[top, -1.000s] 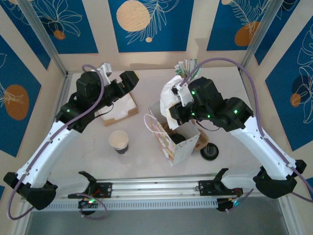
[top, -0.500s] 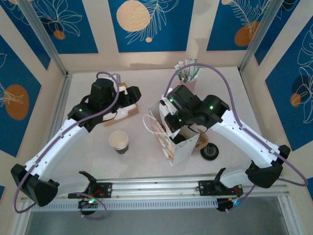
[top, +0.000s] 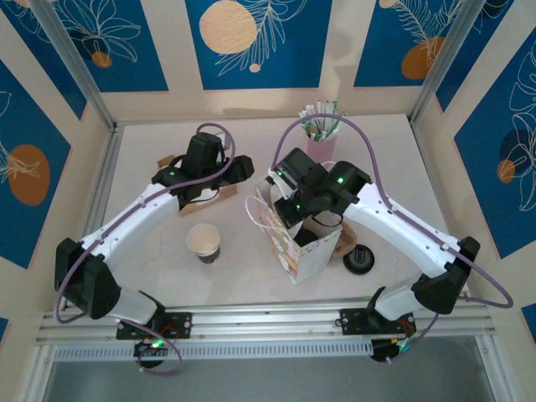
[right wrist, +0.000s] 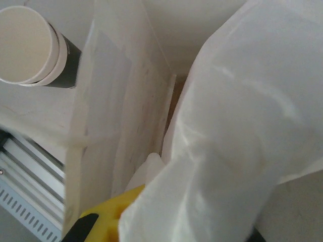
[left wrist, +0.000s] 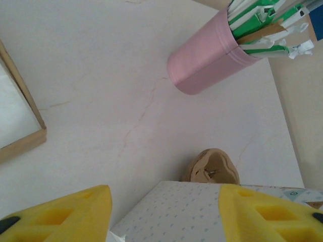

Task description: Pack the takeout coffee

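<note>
I keep lowering my right gripper, as the white napkin [right wrist: 222, 136] hangs inside the bag's opening [top: 323, 224], until its fingers are below the bag's rim, and then let go.
A white patterned paper bag [top: 303, 249] stands open at mid-table. A dark round top inside its mouth looks like the takeout coffee [top: 306, 237]. My right gripper [top: 290, 203] hangs over the bag's far end, shut on a white napkin [right wrist: 227, 141]. The napkin drapes into the bag [right wrist: 116, 126] and hides its floor. My left gripper [top: 243, 167] is at the bag's far left corner. In the left wrist view its yellow fingers [left wrist: 75, 212] stand apart, and my left gripper [left wrist: 161, 214] is open with the bag's dotted panel [left wrist: 171, 209] between them.
A lidless cup [top: 203, 243] stands left of the bag. A loose black lid [top: 358, 260] and a brown cardboard piece [top: 345, 241] lie to its right. A pink holder of wrapped straws [top: 321, 142] stands at the back. A napkin box [top: 208, 191] sits under the left arm.
My left arm has swung right from the napkin box to the bag's corner, its jaws narrowing. The right gripper has carried the napkin down and left over the bag.
</note>
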Motion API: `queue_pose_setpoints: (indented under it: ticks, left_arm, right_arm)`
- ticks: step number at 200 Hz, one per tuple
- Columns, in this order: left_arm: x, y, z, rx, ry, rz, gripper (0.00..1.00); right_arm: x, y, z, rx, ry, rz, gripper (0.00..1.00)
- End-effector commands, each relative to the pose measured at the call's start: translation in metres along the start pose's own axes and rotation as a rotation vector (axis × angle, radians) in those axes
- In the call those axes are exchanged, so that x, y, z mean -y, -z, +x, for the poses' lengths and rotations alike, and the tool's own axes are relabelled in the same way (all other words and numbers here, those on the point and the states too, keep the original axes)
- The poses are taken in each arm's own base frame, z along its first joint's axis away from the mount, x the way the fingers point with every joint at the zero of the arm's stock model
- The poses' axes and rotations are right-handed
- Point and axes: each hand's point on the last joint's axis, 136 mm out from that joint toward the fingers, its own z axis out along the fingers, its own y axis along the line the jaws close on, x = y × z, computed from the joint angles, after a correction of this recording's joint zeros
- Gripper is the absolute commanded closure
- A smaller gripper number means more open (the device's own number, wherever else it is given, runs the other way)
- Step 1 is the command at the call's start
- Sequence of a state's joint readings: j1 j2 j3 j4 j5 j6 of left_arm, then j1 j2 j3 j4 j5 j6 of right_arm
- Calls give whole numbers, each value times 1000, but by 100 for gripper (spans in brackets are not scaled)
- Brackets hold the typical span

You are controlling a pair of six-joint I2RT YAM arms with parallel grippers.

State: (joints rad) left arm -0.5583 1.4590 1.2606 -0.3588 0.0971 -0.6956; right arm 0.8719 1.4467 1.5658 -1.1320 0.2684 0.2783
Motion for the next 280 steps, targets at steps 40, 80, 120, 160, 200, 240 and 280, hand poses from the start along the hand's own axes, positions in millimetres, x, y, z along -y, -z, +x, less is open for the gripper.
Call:
queue_pose_setpoints:
  ticks: [40, 80, 120, 160, 200, 240, 280]
  left_arm:
    - [8, -29, 12, -78, -12, 89, 46]
    - [10, -34, 16, -97, -5, 106, 47]
    - [10, -35, 17, -99, -6, 108, 47]
    - [7, -34, 13, -86, -17, 88, 46]
    - [4, -34, 6, -73, -20, 78, 46]
    - [0, -33, -2, -63, -15, 75, 46]
    - [-10, -33, -8, -55, 0, 63, 46]
  right_arm:
    - [3, -27, -5, 9, -39, -41, 100]
    - [5, -39, -3, 3, -63, -39, 100]
    - [5, -51, -3, -8, -86, -35, 100]
    - [6, -60, -4, -19, -126, -21, 100]
    - [8, -71, -3, -30, -165, -8, 99]
    - [8, -80, -6, -28, -201, -5, 99]
    - [11, -96, -5, -28, -227, 0, 97]
